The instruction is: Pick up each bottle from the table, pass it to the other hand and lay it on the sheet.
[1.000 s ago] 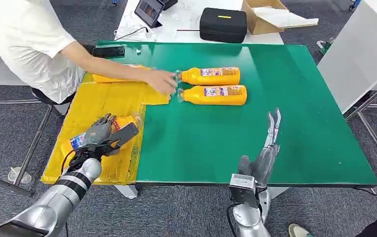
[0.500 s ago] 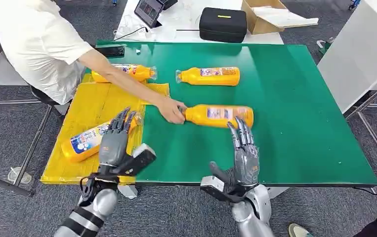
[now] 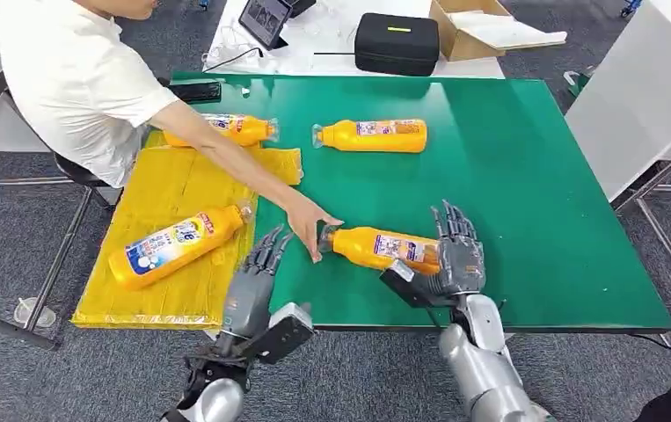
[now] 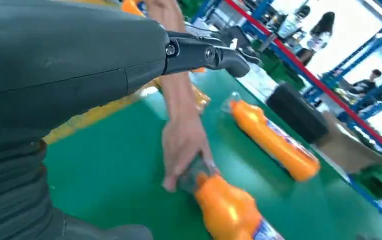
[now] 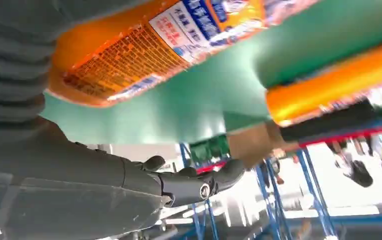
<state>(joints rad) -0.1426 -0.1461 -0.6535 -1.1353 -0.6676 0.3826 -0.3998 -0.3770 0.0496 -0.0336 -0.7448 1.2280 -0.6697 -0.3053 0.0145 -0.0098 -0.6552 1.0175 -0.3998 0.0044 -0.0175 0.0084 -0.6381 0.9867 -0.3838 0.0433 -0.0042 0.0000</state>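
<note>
I should expect a big white-and-blue label hidden underneath when I lift the orange bottle [image 3: 384,249], because the small-print label [image 3: 402,250] faces up on the bottle.
An orange bottle [image 3: 377,248] [image 4: 229,212] [image 5: 163,42] lies on its side on the green table [image 3: 534,176], near the front edge. A person's hand [image 3: 312,220] [image 4: 182,147] rests on its capped end. My right hand [image 3: 455,260] is against its base end, fingers straight and spread, thumb [image 5: 194,185] apart from it. My left hand [image 3: 257,274] hovers open at the front edge, just right of the yellow sheet [image 3: 182,180]. A second bottle [image 3: 173,245] lies on the sheet. A third [image 3: 226,129] lies at the sheet's far edge, and another [image 3: 371,135] [image 4: 274,142] on the bare table.
The seated person in a white shirt [image 3: 76,79] reaches across the sheet from the left. A phone [image 3: 193,90] lies at the table's far left corner. Behind it are a black case [image 3: 397,42], a tablet [image 3: 266,19] and a cardboard box [image 3: 481,31]. A white cabinet [image 3: 639,97] stands at right.
The person has dragged one bottle from the far side to the front edge. My right hand has moved down to its base. My left hand has left the sheet and swung right.
</note>
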